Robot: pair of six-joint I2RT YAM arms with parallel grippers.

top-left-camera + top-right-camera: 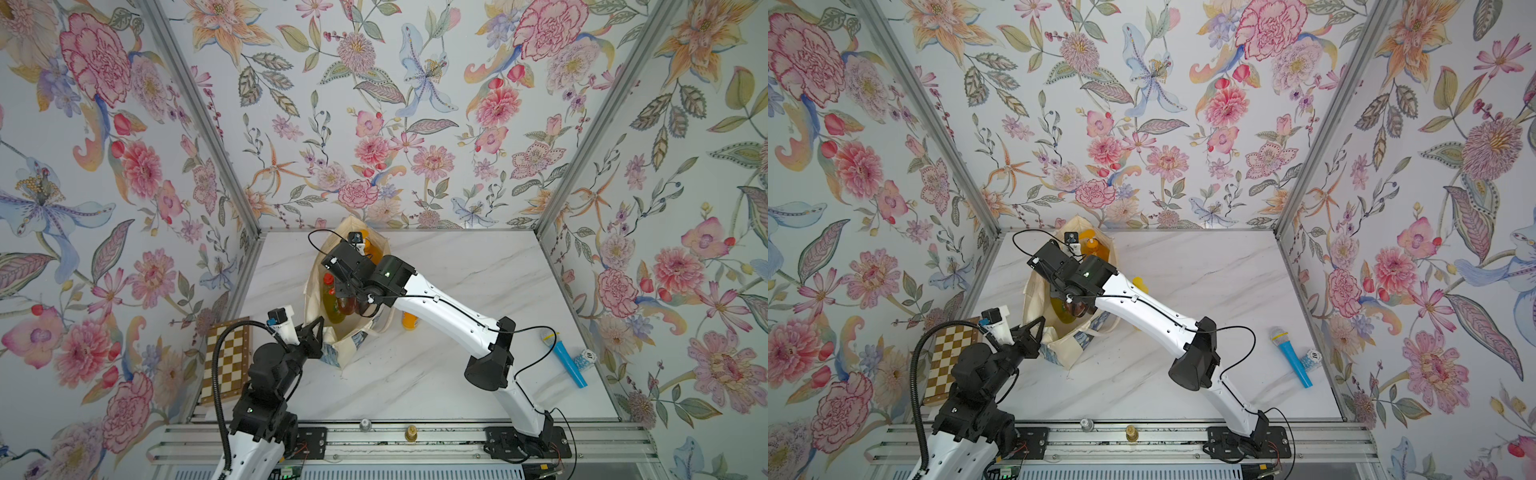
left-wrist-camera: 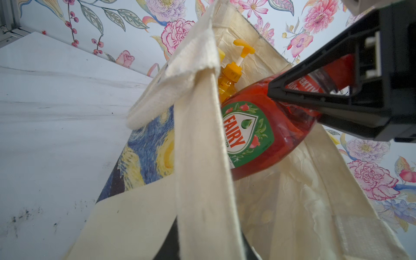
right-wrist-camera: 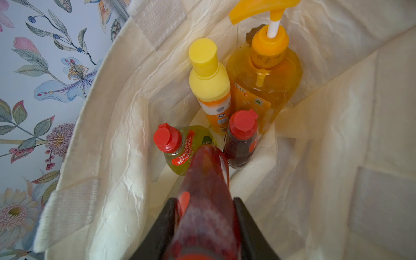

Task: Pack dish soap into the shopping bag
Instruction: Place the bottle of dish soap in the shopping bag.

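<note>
I should keep lowering my right gripper until the dark-red bottle's bottom rests on the free bottom of the bag (image 3: 174, 186) beside the green bottle, then let go, because the held dark-red bottle (image 3: 209, 166) points bottom-down at that spot.
The shopping bag (image 1: 353, 347) (image 1: 1064, 351), a cream tote with a blue swirly print (image 2: 146, 155), stands open at the table's left. My left gripper (image 1: 320, 330) (image 1: 1039, 328) (image 2: 209, 247) is shut on its near cream strap. Over the mouth, my right gripper (image 1: 351, 301) (image 3: 204, 200) is shut on a dark-red dish soap bottle (image 3: 207, 177) (image 2: 258, 135), held bottom-down inside the bag. Below it stand an amber pump bottle (image 3: 265, 78), an orange yellow-capped one (image 3: 209, 74), a green one (image 3: 180, 155) and a dark-red one (image 3: 242, 139). Another orange bottle (image 1: 409, 320) rests on the table beside the bag, partly behind my right arm.
A chessboard (image 1: 226, 357) lies at the table's left edge behind my left arm. At the right a blue toy microphone (image 1: 567, 361) lies next to a small blue-and-white roll (image 1: 588, 356). Two small knobs (image 1: 365, 424) sit on the front rail.
</note>
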